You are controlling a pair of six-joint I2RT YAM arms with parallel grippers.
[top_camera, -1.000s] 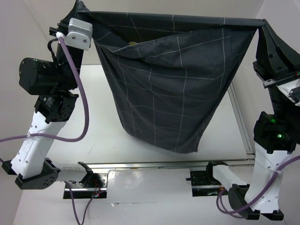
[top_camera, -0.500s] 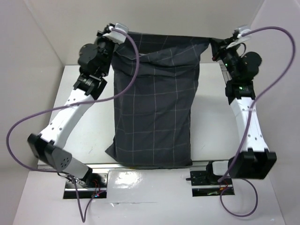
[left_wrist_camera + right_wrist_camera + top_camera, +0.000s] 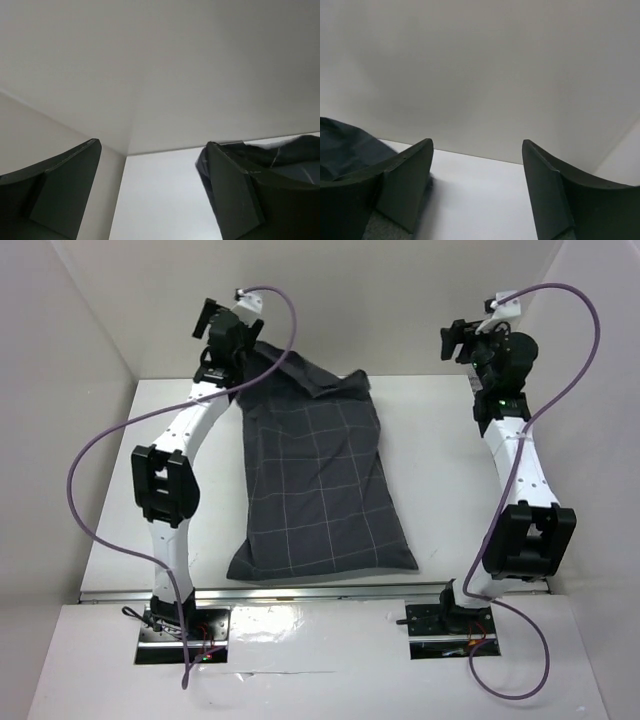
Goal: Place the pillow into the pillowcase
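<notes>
The pillowcase is lying lengthwise with its crumpled end (image 3: 318, 380) toward the back wall, so the robot's left gripper should press its closed fingertips down on the cloth (image 3: 278, 416) close to that crumpled end and help turn the pillowcase.
The dark grey pillowcase (image 3: 315, 490) with its thin light grid lies slack on the white table (image 3: 440, 490), its crumpled mouth end toward the back wall. The pillow is hidden; no cream cloth shows. My left gripper (image 3: 212, 328) hovers open at the back left, just beyond the pillowcase's top left corner. In the left wrist view the left gripper (image 3: 152, 145) holds nothing, and pillowcase cloth (image 3: 295, 150) lies behind the right finger. My right gripper (image 3: 457, 340) is open at the back right, apart from the cloth. In the right wrist view the right gripper (image 3: 476, 142) is empty, with the pillowcase (image 3: 340, 145) at far left.
White walls close in the table at the back and on both sides. A metal rail (image 3: 330, 590) runs along the near edge. Purple cables (image 3: 90, 460) loop from both arms, which stretch far toward the back wall.
Both grippers have opened and let go of the pillowcase's top edge. The cloth has dropped from hanging taut between them to lying slack on the table.
</notes>
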